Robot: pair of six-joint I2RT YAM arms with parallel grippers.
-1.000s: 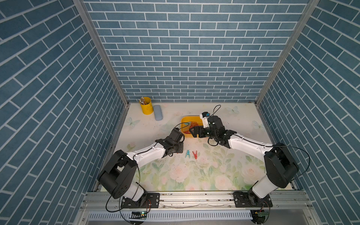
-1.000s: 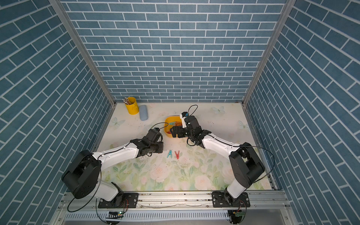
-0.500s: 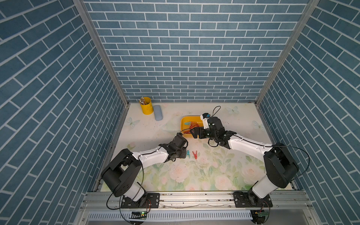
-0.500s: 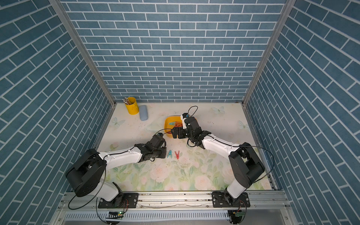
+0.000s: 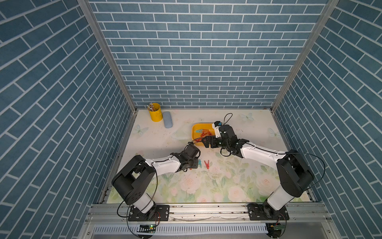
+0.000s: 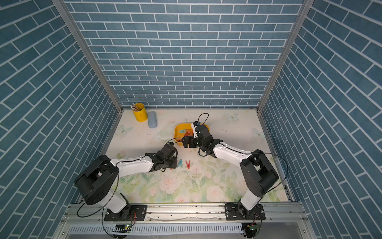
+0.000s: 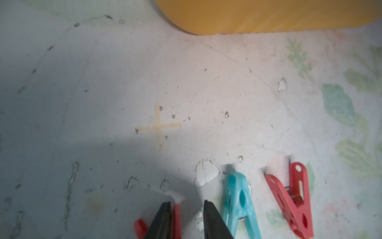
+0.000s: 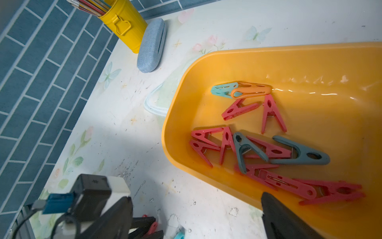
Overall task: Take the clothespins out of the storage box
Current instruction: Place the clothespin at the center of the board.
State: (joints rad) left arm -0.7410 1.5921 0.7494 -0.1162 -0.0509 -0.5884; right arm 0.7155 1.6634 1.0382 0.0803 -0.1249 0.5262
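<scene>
The red clothespin [image 8: 270, 106] is at the orange one's end, and its spread legs [image 8: 274, 121] lie clear of the others. It should come free alone when I lift it.
The yellow storage box [image 8: 175, 115] [image 5: 195, 132] [image 6: 177, 132] holds several clothespins: mostly red [image 8: 239, 109], one orange [image 8: 252, 90], one teal and two grey-blue [image 8: 299, 155]. On the table nearer the front lie a teal clothespin [image 7: 239, 202] [image 5: 199, 164] and a red one [image 7: 293, 198] [image 5: 207, 164]. My left gripper [image 7: 186, 203] [image 5: 194, 164] is low beside them with its jaws parted. Another red clothespin [image 7: 176, 217] rests against one finger, clear of the other. My right gripper [image 8: 196, 196] [image 5: 206, 141] stands wide open and empty at the box's near edge.
A yellow pencil cup [image 5: 154, 111] [image 8: 124, 24] and a blue-grey case [image 5: 167, 122] [image 8: 151, 45] stand at the back left. The box's side wall [image 7: 248, 16] is a short way beyond the left gripper. The left wrist camera [image 8: 91, 190] sits close to the right gripper.
My left gripper came away from the box toward the front, down next to the two pegs on the table, and its jaws have parted off the red peg. The right arm hardly moved.
</scene>
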